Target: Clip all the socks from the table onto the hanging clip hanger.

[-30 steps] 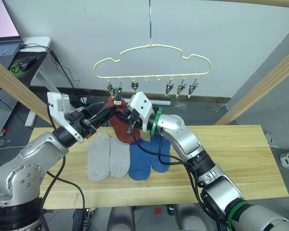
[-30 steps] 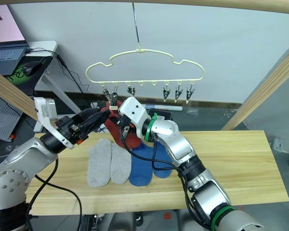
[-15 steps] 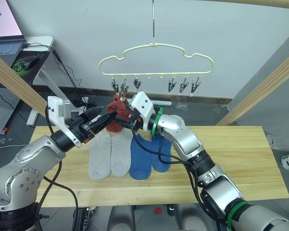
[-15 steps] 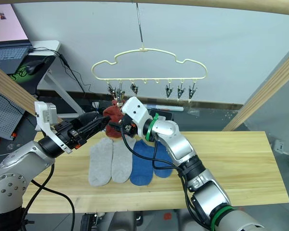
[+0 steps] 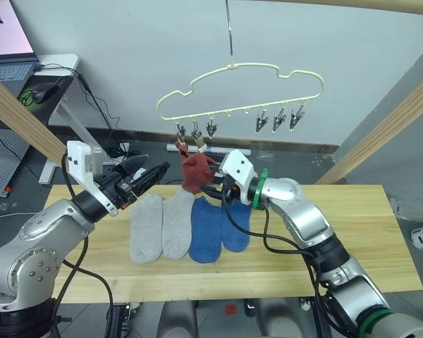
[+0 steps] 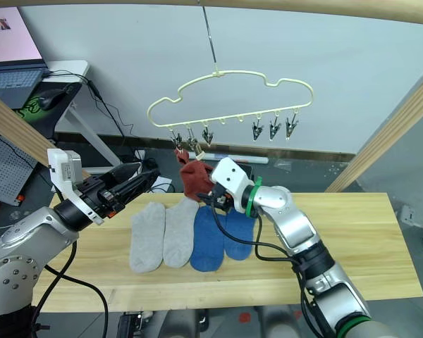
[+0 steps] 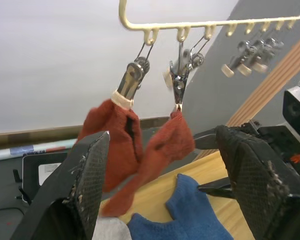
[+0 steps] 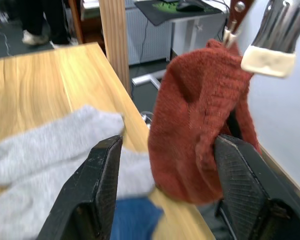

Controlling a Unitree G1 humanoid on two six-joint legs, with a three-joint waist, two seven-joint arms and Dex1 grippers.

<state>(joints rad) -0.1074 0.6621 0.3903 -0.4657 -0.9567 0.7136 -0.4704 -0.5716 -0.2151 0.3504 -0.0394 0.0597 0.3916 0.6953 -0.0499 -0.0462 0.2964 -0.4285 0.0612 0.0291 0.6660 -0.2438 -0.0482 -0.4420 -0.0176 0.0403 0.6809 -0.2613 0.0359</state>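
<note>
The empty silvery clip (image 5: 211, 127) is hanging by wire from the hanger's loop (image 7: 201, 45). The clip's gripping end will therefore open downward when I squeeze the clip while it is still hooked there.
The cream clip hanger (image 5: 240, 68) hangs above the table (image 5: 352, 232). Two rust red socks (image 7: 112, 135) (image 7: 170, 142) dangle side by side from clips at its left end, seen as one bunch (image 5: 195, 171) from the head. Two grey socks (image 5: 160, 227) and two blue socks (image 5: 218, 229) lie flat in a row on the wood. My left gripper (image 5: 153, 174) is open and empty, just left of the red socks. My right gripper (image 5: 222, 185) is open just right of and below them, its fingers (image 8: 102, 185) apart and the red sock (image 8: 200, 140) close in front, not gripped.
Slanted wooden beams cross at the left (image 5: 21, 116) and right (image 5: 391, 120). A side desk with a laptop (image 5: 3, 42) stands behind on the left. Three clips (image 5: 278, 120) at the hanger's right end carry nothing. The table's right half is bare wood.
My right gripper has opened and drawn back down and to the right from the clips. The red sock now hangs from its clip. The hanger has swung to the right.
</note>
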